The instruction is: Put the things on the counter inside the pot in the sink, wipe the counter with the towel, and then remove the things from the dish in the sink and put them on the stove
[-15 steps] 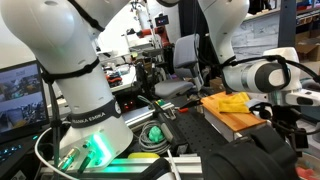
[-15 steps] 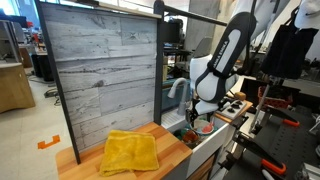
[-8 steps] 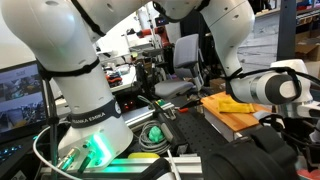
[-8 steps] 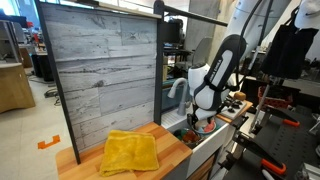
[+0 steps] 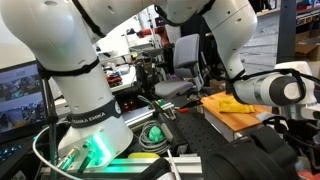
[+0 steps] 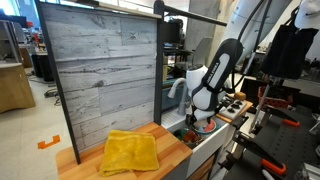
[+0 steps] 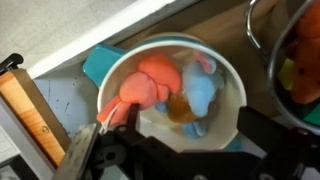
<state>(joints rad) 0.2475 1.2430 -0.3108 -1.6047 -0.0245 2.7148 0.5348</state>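
The robot's fingers are on both sides of the dish's rim [image 7: 242, 98] while the blue toy piece lies ahead of them, so next the gripper moves over that toy piece [image 7: 203, 88] before it closes.
In the wrist view my gripper [image 7: 180, 140] is open, low over a white dish [image 7: 232, 95] with a teal rim, one dark finger [image 7: 95, 150] on each side of it. Inside lie small toy pieces: a red-orange one [image 7: 145, 85], a blue one [image 7: 200, 90] and a brownish one [image 7: 180, 108]. Nothing is between the jaws. The metal pot [image 7: 290, 60] stands beside the dish with something orange in it. In both exterior views the yellow towel [image 6: 130, 152] [image 5: 225, 102] lies crumpled on the wooden counter [image 6: 85, 155]. My gripper [image 6: 203, 118] hangs down in the sink.
A grey wood-panel wall [image 6: 100, 70] rises behind the counter. The counter's edge [image 7: 30, 115] runs close to the dish on the left of the wrist view. A black stand [image 6: 270, 110] and cluttered lab benches surround the set. The robot base [image 5: 85, 110] fills the near side.
The arm has dropped a little further into the sink and turned its wrist. The towel has not moved. The jaws stay open.
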